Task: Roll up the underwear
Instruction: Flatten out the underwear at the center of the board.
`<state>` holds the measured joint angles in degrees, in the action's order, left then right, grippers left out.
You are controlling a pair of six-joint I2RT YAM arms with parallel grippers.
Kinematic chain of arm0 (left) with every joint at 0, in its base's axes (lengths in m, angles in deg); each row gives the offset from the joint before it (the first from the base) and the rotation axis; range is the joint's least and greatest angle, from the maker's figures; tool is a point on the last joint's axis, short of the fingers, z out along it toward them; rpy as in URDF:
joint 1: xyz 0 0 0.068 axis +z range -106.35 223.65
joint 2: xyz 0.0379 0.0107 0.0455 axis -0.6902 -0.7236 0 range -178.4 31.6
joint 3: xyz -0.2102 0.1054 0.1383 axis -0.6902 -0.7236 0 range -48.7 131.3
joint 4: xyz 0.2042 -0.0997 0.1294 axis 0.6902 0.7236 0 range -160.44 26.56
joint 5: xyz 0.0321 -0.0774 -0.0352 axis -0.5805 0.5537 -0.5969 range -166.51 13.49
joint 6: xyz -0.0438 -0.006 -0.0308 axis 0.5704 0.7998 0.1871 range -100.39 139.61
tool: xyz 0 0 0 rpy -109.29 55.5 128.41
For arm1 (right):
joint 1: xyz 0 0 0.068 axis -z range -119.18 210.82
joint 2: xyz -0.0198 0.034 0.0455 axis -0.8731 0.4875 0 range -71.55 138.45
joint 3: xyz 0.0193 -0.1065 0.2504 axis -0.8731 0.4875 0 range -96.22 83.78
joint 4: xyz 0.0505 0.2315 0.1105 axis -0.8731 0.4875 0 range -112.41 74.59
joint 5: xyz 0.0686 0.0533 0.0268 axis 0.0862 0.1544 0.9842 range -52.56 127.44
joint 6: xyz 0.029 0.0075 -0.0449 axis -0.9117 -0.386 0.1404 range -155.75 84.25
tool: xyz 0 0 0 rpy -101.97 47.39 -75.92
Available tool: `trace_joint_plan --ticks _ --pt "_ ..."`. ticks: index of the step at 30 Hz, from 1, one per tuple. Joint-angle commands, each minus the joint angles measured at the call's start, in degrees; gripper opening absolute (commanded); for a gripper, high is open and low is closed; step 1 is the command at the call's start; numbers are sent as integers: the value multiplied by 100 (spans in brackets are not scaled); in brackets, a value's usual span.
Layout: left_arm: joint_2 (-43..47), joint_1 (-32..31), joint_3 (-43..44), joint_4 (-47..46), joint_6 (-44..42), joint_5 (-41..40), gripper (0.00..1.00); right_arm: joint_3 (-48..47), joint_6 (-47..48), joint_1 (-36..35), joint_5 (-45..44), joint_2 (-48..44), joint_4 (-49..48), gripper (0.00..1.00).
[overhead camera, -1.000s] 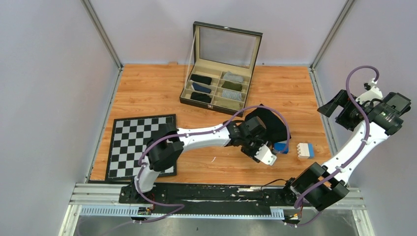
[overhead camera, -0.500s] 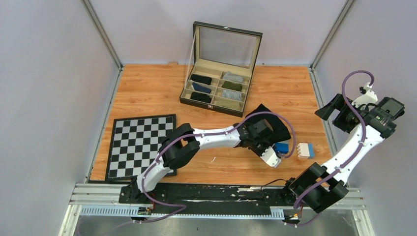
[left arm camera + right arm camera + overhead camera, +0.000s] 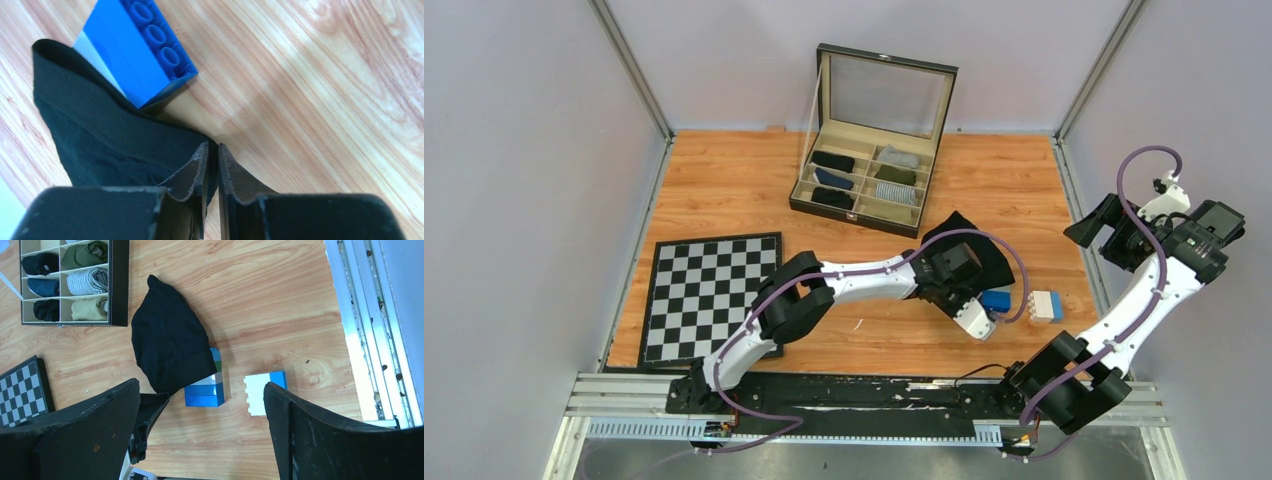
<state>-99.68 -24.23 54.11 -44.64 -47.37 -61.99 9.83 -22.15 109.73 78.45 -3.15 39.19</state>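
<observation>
The black underwear's near edge is lying on top of the blue block, so my left gripper should pull the underwear clear of it before my right gripper takes the underwear's other end.
The black underwear (image 3: 972,252) lies bunched on the wooden table in front of the box, its near edge draped over a blue block (image 3: 996,299). My left gripper (image 3: 957,292) is down at the underwear's near edge. In the left wrist view my left gripper (image 3: 212,148) is shut, with a corner of the black fabric (image 3: 100,135) pinched between the fingers. My right gripper (image 3: 1092,222) is open and empty, held high over the table's right side. The right wrist view looks down between the right gripper's (image 3: 201,390) fingers at the underwear (image 3: 167,347).
A blue block (image 3: 204,392) and a white-and-blue block (image 3: 1045,305) sit just right of the underwear. An open compartment box (image 3: 854,212) with rolled garments stands behind it. A chessboard (image 3: 709,295) lies at the left. A metal rail (image 3: 1079,215) edges the table's right side.
My left arm has reached further right and down to the underwear's near edge. My right gripper has shifted slightly left and lower.
</observation>
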Motion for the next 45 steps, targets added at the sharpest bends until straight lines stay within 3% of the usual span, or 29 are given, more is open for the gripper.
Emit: trace_joint_plan --ticks 1,4,9,14,21,24,27,33,35,39,45 --pt "235 -48 446 153 906 143 13 117 209 31 118 -392 -113 93" --pt "534 -29 424 244 1581 195 0 264 344 31 129 -765 -93 93" --pt "1235 218 37 514 2767 436 0 250 613 31 127 -1436 34 93" --pt "1886 743 -274 568 4122 885 0 152 969 23 769 -1717 517 94" --pt "2226 1737 -18 225 6042 1591 0 61 1534 -46 1181 -1345 884 93" --pt "2338 1954 96 146 6277 1531 0 -209 1773 -264 1383 -1009 1464 91" --pt "2294 2093 220 2 6410 1361 0 -177 1545 -1099 1203 -812 1657 83" --pt "1619 2352 808 -366 6654 1122 0 319 851 -3504 202 -712 787 77" --pt "1281 2453 1046 -433 6747 919 0 447 767 -3800 142 -506 473 74" --pt "797 2943 1128 -1002 7781 272 0 668 539 -4025 31 153 -151 71" --pt "730 3342 1016 -713 8271 -449 0 716 319 -4824 -160 1124 -806 64"
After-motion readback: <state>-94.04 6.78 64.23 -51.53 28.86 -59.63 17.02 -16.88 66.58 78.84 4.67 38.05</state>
